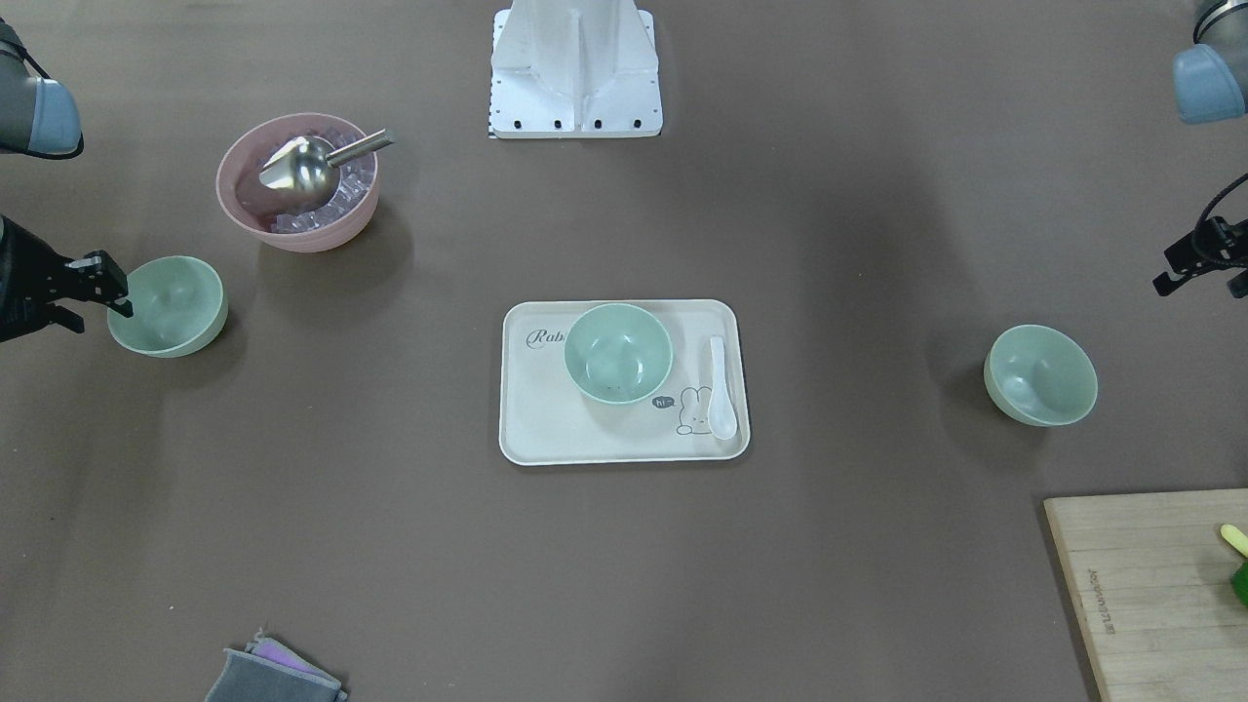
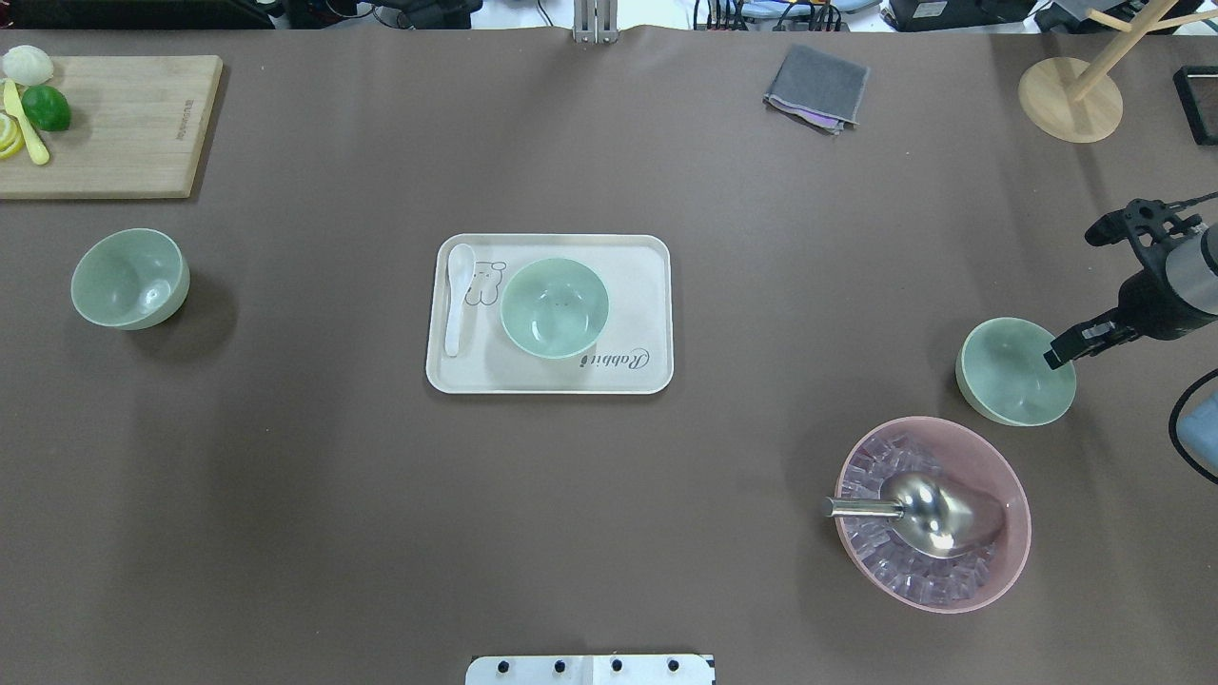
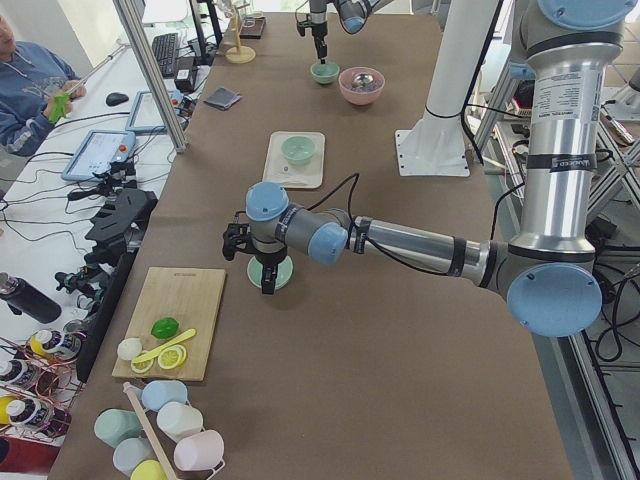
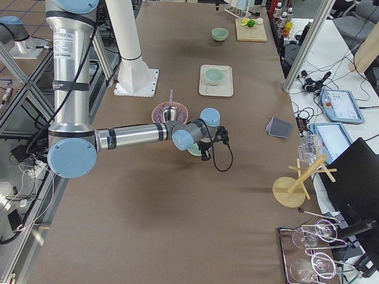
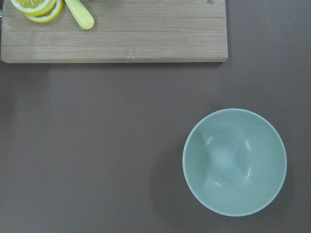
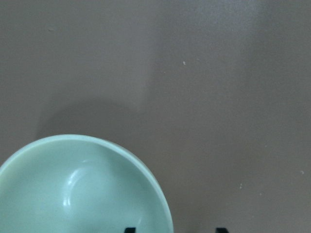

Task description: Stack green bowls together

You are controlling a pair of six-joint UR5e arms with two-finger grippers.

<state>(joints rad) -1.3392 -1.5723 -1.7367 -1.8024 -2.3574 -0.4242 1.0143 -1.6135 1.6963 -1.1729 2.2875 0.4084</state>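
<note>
The green bowl on the tray is empty and has a wide opening, so the green bowl at my right gripper will go down into it almost to its rim when I stack it.
Three pale green bowls stand apart. One green bowl sits on the cream tray in the middle. A second green bowl is on the table at the left. A third green bowl is at the right. My right gripper is open over the outer rim of the right bowl. In the right wrist view its fingertips stand either side of that rim without gripping it. My left gripper hovers open and empty beside the left bowl, which also shows in the left wrist view.
A pink bowl of ice with a metal scoop stands just nearer me than the right bowl. A white spoon lies on the tray. A wooden board with lemon and lime is at the far left. A grey cloth lies at the far edge.
</note>
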